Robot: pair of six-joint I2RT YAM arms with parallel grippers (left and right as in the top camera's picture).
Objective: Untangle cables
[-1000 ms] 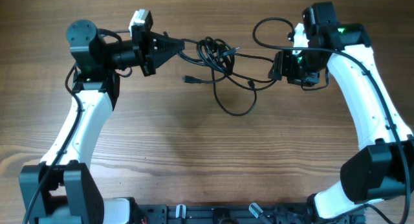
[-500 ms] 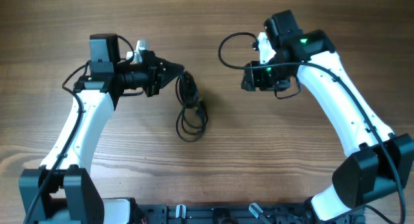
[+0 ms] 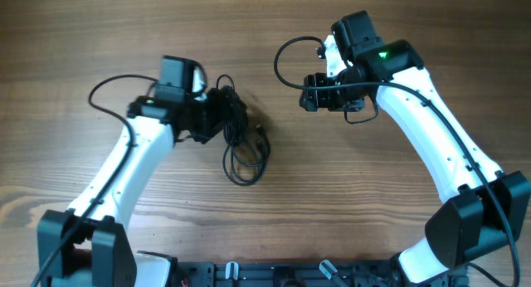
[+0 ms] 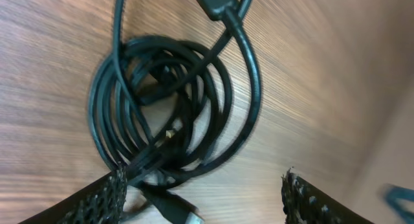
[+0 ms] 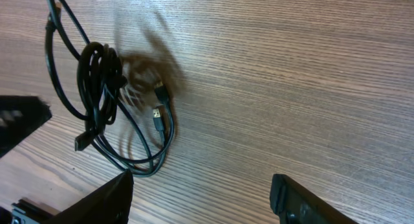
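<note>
The whole coil [image 4: 110, 120] will come up as a single hanging bundle when I lift the cables, because the black loops cross [image 4: 158, 146] and wind through each other.
The cables [image 3: 242, 146] lie as one small black coil on the wooden table, left of centre, with loose loops trailing toward the front. My left gripper [image 3: 224, 119] hangs over the coil's upper left part. In the left wrist view the coil [image 4: 168, 107] fills the middle. My left gripper [image 4: 204, 199] is open there, and a plug [image 4: 176, 208] lies on the wood beside the left finger [image 4: 107, 195]. My right gripper [image 3: 306, 94] is open, off to the coil's right. In its wrist view the cables [image 5: 97, 88] lie far left and the gripper [image 5: 202, 198] holds nothing.
The right arm's own thick wire [image 3: 286, 59] loops over the table behind the right gripper. The left arm's wire [image 3: 108, 88] arcs out at the left. A black rail [image 3: 274, 274] runs along the front edge between the arm bases.
A second ago the cables were stretched between both grippers. They now lie gathered in one coil. My left gripper has opened and let go of them, and has come down over the coil.
</note>
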